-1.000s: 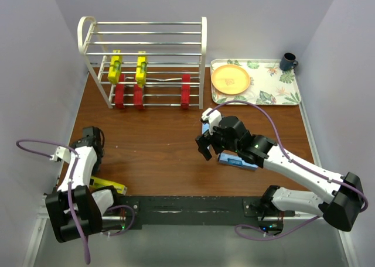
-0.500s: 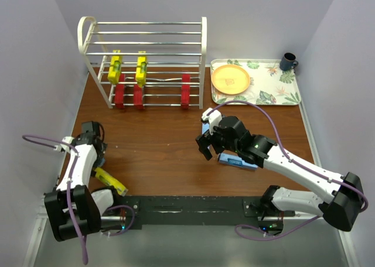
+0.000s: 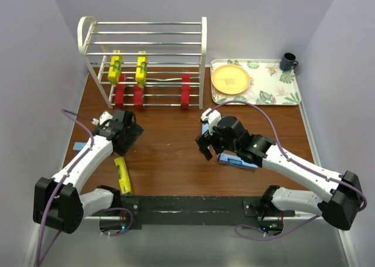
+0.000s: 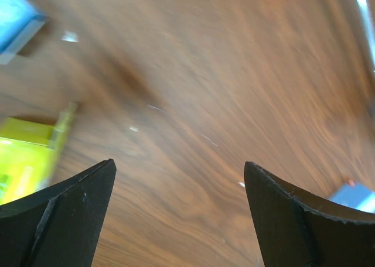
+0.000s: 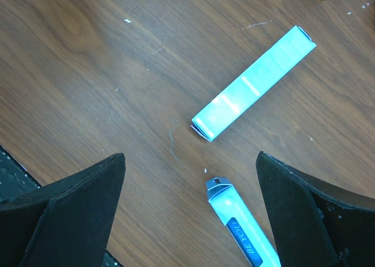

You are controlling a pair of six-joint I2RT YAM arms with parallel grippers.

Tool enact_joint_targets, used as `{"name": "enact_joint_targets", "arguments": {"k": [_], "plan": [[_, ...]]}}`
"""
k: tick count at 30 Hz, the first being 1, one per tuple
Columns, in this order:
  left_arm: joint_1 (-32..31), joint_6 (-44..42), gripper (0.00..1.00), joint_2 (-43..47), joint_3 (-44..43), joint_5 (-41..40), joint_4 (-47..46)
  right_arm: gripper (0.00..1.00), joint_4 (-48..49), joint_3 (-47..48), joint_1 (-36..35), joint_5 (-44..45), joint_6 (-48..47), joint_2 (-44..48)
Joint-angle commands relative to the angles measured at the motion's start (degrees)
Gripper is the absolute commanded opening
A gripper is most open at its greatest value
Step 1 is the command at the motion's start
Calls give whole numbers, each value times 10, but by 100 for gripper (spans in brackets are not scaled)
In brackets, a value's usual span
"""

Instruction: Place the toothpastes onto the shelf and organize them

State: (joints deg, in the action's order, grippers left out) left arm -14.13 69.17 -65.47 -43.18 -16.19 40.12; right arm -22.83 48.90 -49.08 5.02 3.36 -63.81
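The yellow toothpaste is close to my left arm's base (image 3: 126,187), so my left gripper should grab its far end (image 3: 120,161) and pull it to the middle for my right gripper.
The white wire shelf (image 3: 146,56) stands at the back left. It holds two yellow toothpastes (image 3: 115,69) on the middle tier and three red ones (image 3: 138,95) on the lower tier. A third yellow toothpaste (image 3: 122,174) lies on the table near the left arm, and also shows in the left wrist view (image 4: 23,161). A light blue one (image 3: 79,146) lies at the left edge. My left gripper (image 3: 130,135) (image 4: 179,164) is open and empty above bare wood. My right gripper (image 3: 202,149) (image 5: 190,156) is open and empty above two light blue toothpastes (image 5: 253,91) (image 5: 243,235).
A floral tray (image 3: 275,85) with an orange plate (image 3: 230,78) sits at the back right, with a dark mug (image 3: 287,61) at its far corner. Grey walls close in the table on three sides. A black rail (image 3: 193,208) runs along the near edge.
My left arm has swung from the near-left edge forward and to the right. The yellow toothpaste on the table has turned a lot, and the blue one at the left edge now shows. The right arm has not moved.
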Motion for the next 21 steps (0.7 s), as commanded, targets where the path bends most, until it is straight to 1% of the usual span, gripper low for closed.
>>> {"name": "enact_joint_targets", "arguments": {"k": [1, 7, 9, 14, 16, 17, 18, 19, 20, 21], "plan": [[-46, 0, 97, -1, -44, -26, 14, 99, 4, 9, -1, 4, -9, -4], [-47, 19, 97, 57, -20, -150, 116, 98, 6, 7, -1, -5, -6, -7], [-46, 33, 98, 61, -7, -163, 143, 99, 6, 7, -1, -6, -5, -8], [-40, 62, 98, 54, 53, -186, 150, 99, 3, 8, -1, -9, -5, -6], [-24, 83, 96, 58, 72, -199, 156, 99, 2, 5, -1, -5, -5, -2], [-17, 79, 96, 61, 79, -200, 146, 99, 3, 3, -1, -4, -5, 3], [7, 53, 95, 68, 87, -198, 134, 99, 4, 2, -1, -1, -5, 4], [23, 34, 95, 70, 99, -177, 121, 99, 4, 1, -1, -1, -5, 6], [40, 8, 95, 72, 107, -159, 81, 99, 4, 1, -1, -1, -4, 7], [62, -43, 94, 69, 112, -142, 59, 99, 3, 1, -1, 0, -4, 7]]}}
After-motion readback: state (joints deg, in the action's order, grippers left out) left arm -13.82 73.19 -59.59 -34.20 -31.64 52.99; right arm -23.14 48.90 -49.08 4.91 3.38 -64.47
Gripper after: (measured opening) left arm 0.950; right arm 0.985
